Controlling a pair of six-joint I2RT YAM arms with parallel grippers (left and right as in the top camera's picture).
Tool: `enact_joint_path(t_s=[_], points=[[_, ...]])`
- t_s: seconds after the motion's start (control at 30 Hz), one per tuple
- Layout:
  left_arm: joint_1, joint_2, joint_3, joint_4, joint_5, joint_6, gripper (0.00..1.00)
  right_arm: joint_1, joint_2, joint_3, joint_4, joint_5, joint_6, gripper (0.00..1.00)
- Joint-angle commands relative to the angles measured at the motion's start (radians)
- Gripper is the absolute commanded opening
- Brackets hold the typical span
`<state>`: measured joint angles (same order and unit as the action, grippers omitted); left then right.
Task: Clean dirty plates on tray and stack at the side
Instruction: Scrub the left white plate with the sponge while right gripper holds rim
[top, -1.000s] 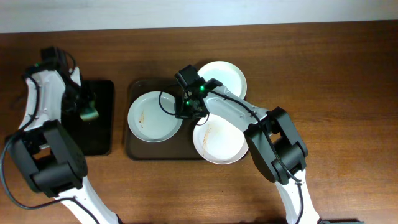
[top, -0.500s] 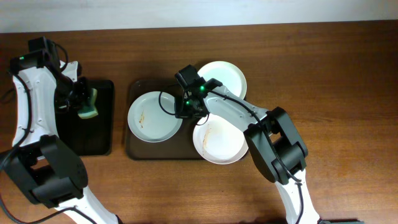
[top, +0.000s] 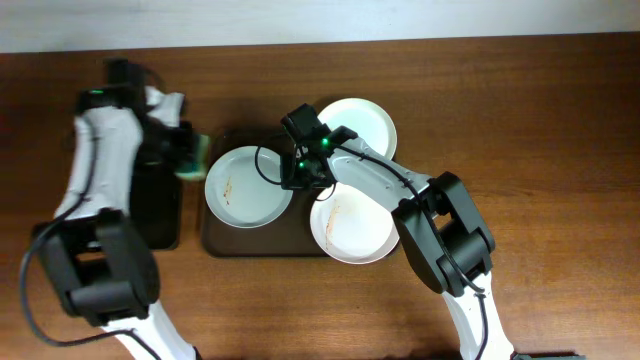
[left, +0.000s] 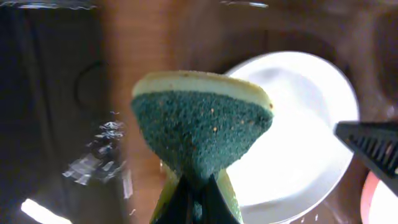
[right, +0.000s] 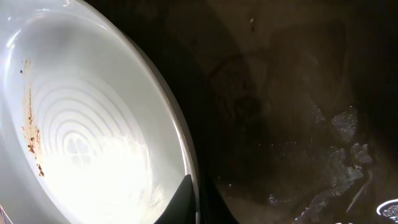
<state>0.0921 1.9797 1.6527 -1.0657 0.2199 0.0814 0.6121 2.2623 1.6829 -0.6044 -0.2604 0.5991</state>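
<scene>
Next, my left gripper lowers the sponge to the plate my right gripper holds, inside its rim (top: 220, 203), and scrubs before any stacking, because a brown smear (top: 228, 190) shows there.
Three white plates lie on the dark brown tray (top: 214, 240). The left plate (top: 245, 190) has a thin brown smear. The far plate (top: 362, 122) and the near plate (top: 352, 230), smeared brown, overhang the tray's right side. My right gripper (top: 298, 178) is shut on the left plate's right rim; its wrist view shows the fingers (right: 198, 202) pinching the rim of that plate (right: 81, 124). My left gripper (top: 180, 152) is shut on a green and yellow sponge (left: 200, 121), held above the left plate's (left: 298, 130) left edge.
A smaller glossy black tray (top: 160, 205) lies left of the brown tray, under my left arm. Bare wooden table (top: 540, 150) lies to the right. My right arm crosses over the tray between the far and near plates.
My left arm has swung right from over the black tray to the left plate's edge, carrying the sponge. The right arm and plates have not moved.
</scene>
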Motion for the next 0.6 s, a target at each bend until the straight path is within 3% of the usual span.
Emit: enact_joint_path(t_s=[0.0,0.3,0.57], points=[[-0.085,-0.022,-0.113,0.1,0.026,-0.085,0.01,0.002,0.022,0.01,0.003,-0.018,0.004,0.04],[-0.164,-0.02,-0.325,0.267,-0.09,-0.183,0.01,0.002,0.022,0.01,0.004,-0.021,0.004,0.04],[-0.174,-0.021,-0.342,0.204,-0.09,-0.195,0.01,0.002,0.022,0.01,0.003,-0.021,0.004,0.04]])
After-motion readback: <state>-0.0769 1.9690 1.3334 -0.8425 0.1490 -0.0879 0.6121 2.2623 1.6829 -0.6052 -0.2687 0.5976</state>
